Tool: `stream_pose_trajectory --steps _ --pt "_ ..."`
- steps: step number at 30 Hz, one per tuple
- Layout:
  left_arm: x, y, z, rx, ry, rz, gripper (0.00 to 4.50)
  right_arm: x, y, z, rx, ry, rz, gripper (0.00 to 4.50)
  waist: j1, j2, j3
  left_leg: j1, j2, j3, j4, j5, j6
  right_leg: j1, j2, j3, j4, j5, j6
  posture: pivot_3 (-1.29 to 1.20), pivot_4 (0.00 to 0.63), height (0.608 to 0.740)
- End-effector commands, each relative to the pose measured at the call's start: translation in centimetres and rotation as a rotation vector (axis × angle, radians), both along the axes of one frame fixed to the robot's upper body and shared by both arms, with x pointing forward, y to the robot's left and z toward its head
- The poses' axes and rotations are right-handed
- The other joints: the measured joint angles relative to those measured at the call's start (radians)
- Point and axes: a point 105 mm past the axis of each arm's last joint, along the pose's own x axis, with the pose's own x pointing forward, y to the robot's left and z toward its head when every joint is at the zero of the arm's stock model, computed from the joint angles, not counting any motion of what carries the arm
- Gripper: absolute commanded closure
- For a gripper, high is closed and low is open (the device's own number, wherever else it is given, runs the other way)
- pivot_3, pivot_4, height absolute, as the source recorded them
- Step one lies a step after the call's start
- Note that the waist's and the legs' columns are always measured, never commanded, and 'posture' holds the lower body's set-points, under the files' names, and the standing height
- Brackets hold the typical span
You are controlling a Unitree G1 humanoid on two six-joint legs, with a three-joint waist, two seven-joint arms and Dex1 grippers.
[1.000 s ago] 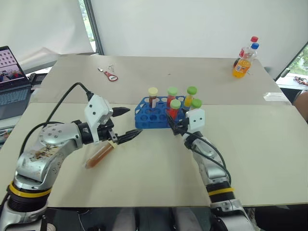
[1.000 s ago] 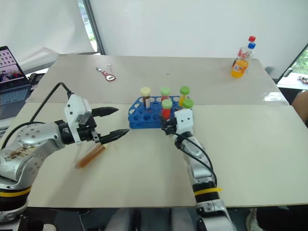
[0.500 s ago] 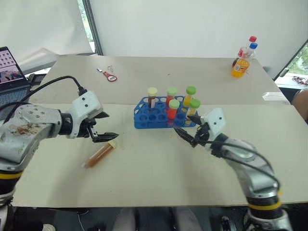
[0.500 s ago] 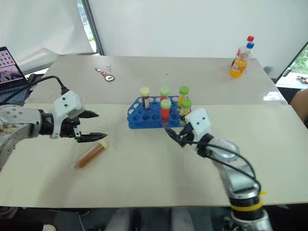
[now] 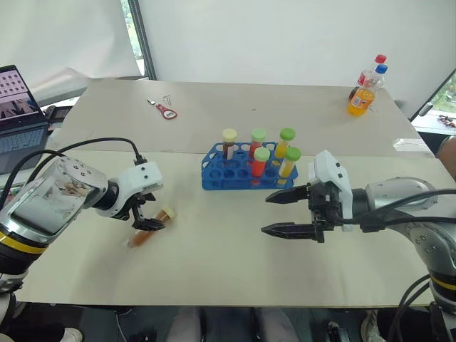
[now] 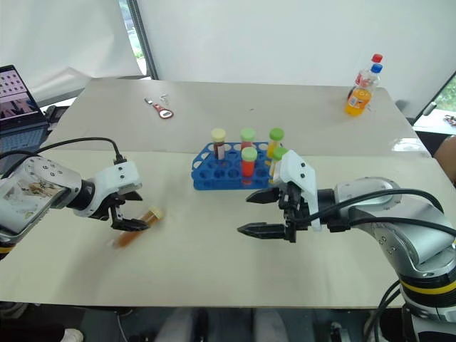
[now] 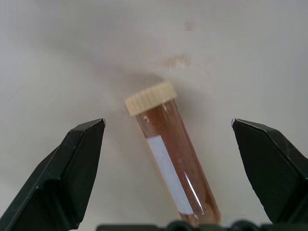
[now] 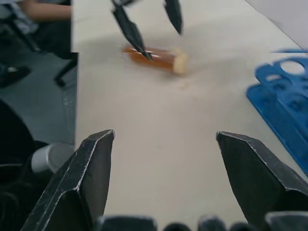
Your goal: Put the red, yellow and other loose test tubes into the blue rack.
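Note:
The brown-orange liquid (image 5: 144, 236) will stay inside and settle below the cream cap (image 5: 167, 213) when the robot turns the test tube upright, because the cap is closed.
A loose test tube (image 7: 169, 156) with brown-orange liquid and a cream cap lies flat on the table (image 5: 214, 263), left of the blue rack (image 5: 226, 175). My left gripper (image 5: 149, 216) points down over it, open, one finger on each side of the tube (image 5: 148, 229) without touching it. The rack holds several upright tubes, most green-capped with red (image 5: 259, 163) or yellow (image 5: 288, 164) liquid, one cream-capped (image 5: 228, 142). My right gripper (image 5: 265, 214) hovers open and empty in front of the rack's right end, pointing left toward the loose tube (image 8: 154, 57).
At the table's far right corner is an orange soda bottle (image 5: 361, 96). A red bottle opener with keys (image 5: 165, 109) lies at the far left. A laptop (image 5: 18, 107) sits beyond the table's left edge.
My left gripper has tipped downward and sunk over the lying tube. My right gripper has drawn back from the rack, risen and turned to point left.

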Motion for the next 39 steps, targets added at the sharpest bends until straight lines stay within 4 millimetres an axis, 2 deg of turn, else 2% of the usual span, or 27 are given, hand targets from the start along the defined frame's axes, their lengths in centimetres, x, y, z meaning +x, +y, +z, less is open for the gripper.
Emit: stream_pose_trajectory --steps 1,9,12,17,18,21,24,26,29,32,36,39 --pt "0.7 0.0 -0.1 0.022 -0.032 0.024 0.00 -0.7 0.2 1.7 0.014 -0.098 0.052 0.75 0.005 0.000 0.000 0.000 0.000 0.000 0.000 0.000 0.000 0.000 0.000 0.000 0.000 0.000 0.000 0.00 0.150 0.733" --pt "1.3 -1.3 -2.0 -0.017 0.006 0.062 0.00 -1.4 0.3 2.6 0.033 -0.072 0.074 0.75 0.007 -0.001 0.000 0.000 0.000 -0.001 0.001 0.000 0.000 0.000 0.000 0.000 0.001 0.000 0.000 0.00 0.150 0.733" --pt "1.1 -1.3 -2.6 -0.007 0.019 0.053 0.88 -1.5 0.3 2.9 0.040 -0.060 0.069 0.72 0.007 -0.001 0.000 0.000 0.000 -0.001 0.001 0.000 0.000 0.000 0.000 0.000 0.001 0.000 0.000 0.00 0.150 0.733" --pt "0.5 -0.3 -3.4 0.039 0.031 0.015 3.31 -1.5 0.1 3.4 0.048 -0.046 0.056 0.72 0.006 -0.001 0.000 0.000 0.000 -0.001 0.001 0.000 0.000 0.000 0.000 0.000 0.001 0.000 0.000 0.00 0.150 0.733" --pt "0.4 -0.3 -3.4 0.041 0.034 0.005 3.59 -1.5 0.1 3.5 0.048 -0.047 0.054 0.72 0.004 -0.001 0.000 0.000 0.000 -0.001 0.001 0.000 0.000 0.000 0.000 0.000 0.001 0.000 0.000 0.00 0.150 0.733" --pt "0.7 -0.6 -2.6 0.008 0.010 -0.047 3.61 -1.2 -0.1 3.7 0.043 -0.053 0.036 0.72 0.002 -0.001 0.000 0.000 0.000 -0.001 0.001 0.000 0.000 0.000 0.000 0.000 0.001 0.000 0.000 0.00 0.150 0.733" --pt "2.0 -2.0 0.5 -0.102 -0.084 -0.108 3.61 -0.8 -0.7 3.8 0.031 -0.091 -0.008 0.72 0.008 -0.001 0.001 0.000 0.000 -0.001 0.001 0.000 0.000 0.000 0.000 0.000 0.001 0.000 0.000 0.00 0.150 0.733" --pt "3.0 -3.9 4.1 -0.286 -0.193 -0.189 3.61 -0.3 -1.2 4.0 0.045 -0.147 -0.062 0.72 0.020 -0.002 0.001 -0.002 0.000 -0.001 0.003 0.000 0.000 0.000 -0.001 -0.001 0.001 0.000 0.000 0.00 0.150 0.733" --pt "3.6 -5.0 6.4 -0.406 -0.260 -0.220 3.61 -0.4 -1.9 3.9 0.050 -0.206 -0.100 0.72 0.025 -0.002 0.001 -0.006 0.000 -0.002 0.006 0.000 0.000 -0.001 -0.001 -0.002 0.001 0.000 0.001 0.00 0.150 0.733" --pt "5.1 -7.4 8.8 -0.598 -0.374 -0.208 3.61 -0.8 -2.6 3.0 0.023 -0.227 -0.155 0.72 0.028 -0.002 0.001 -0.006 -0.002 -0.003 0.007 -0.001 0.001 -0.001 -0.002 -0.002 0.001 0.001 0.002 0.00 0.150 0.733" --pt "6.5 -11.1 9.7 -0.843 -0.446 -0.173 3.61 -1.2 -2.8 2.0 0.004 -0.233 -0.237 0.72 0.025 -0.002 0.001 -0.008 -0.002 -0.006 0.010 -0.001 0.001 0.000 -0.003 -0.003 0.002 0.001 0.003 0.00 0.150 0.733" --pt "7.3 -12.6 9.2 -0.908 -0.488 -0.165 3.61 -1.3 -3.3 1.5 -0.021 -0.242 -0.305 0.72 0.021 -0.002 0.001 -0.008 -0.002 -0.011 0.012 -0.001 0.002 0.000 -0.002 -0.002 0.003 0.001 0.003 0.00 0.150 0.733"
